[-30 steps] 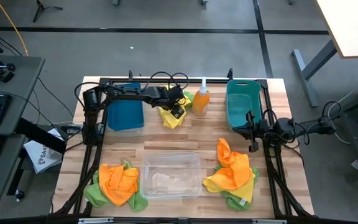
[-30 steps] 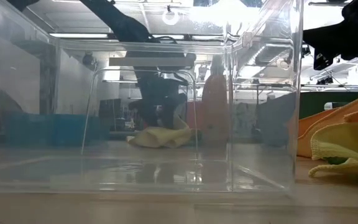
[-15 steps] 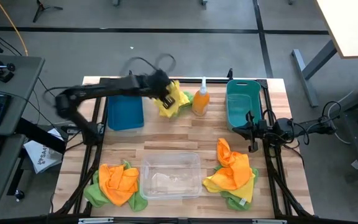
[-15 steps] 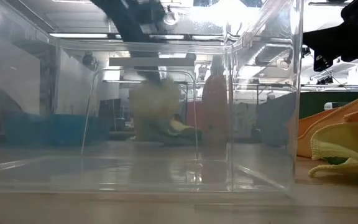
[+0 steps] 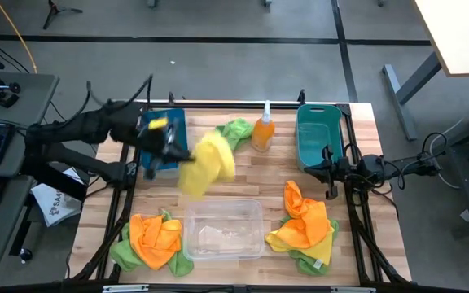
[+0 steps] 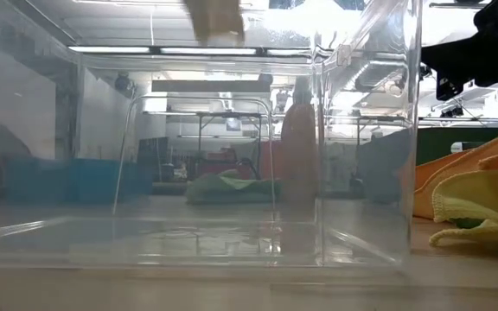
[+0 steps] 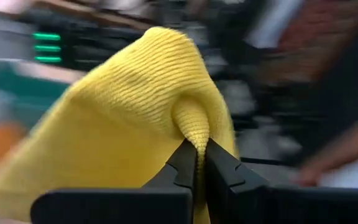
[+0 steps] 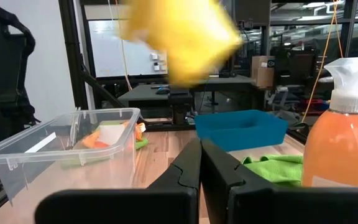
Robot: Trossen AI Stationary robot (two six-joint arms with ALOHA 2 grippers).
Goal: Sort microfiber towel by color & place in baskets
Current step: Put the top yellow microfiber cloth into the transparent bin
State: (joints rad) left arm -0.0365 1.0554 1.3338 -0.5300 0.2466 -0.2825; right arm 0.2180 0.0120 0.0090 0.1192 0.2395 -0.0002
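My left gripper should keep going until the yellow towel (image 5: 208,165) hangs inside the clear basket (image 5: 223,231), because the towel hangs apart from other colours and the basket is empty.
My left gripper (image 5: 177,155) is shut on a yellow microfiber towel (image 5: 208,163), which it holds in the air between the dark blue basket (image 5: 163,134) and the clear basket (image 5: 223,229). A lime green towel (image 5: 236,130) lies flat on the table beside the orange spray bottle (image 5: 262,132). Orange and green towels lie in a pile at the near left (image 5: 153,240), and mixed orange, green and yellow towels in another at the near right (image 5: 304,226). My right gripper (image 5: 330,177) hovers shut by the teal basket (image 5: 316,134) and holds nothing. My left gripper pinches a bunched fold of the yellow towel (image 7: 194,127) between its two fingertips (image 7: 184,163). The towel is lifted clear of the table. It billows out beyond the fingers toward the table's right, slack.
The dark blue basket stands at the far left, partly under my left arm, and the teal basket stands at the far right. The clear basket sits at the near middle. The spray bottle stands upright between the two far baskets. Bare wood shows mid-table.
My left gripper has shut on the yellow towel beside the spray bottle. It has risen and swung fast toward the table's left and near side, and the towel has been lifted clear. The green towel that lay under it has stayed on the table.
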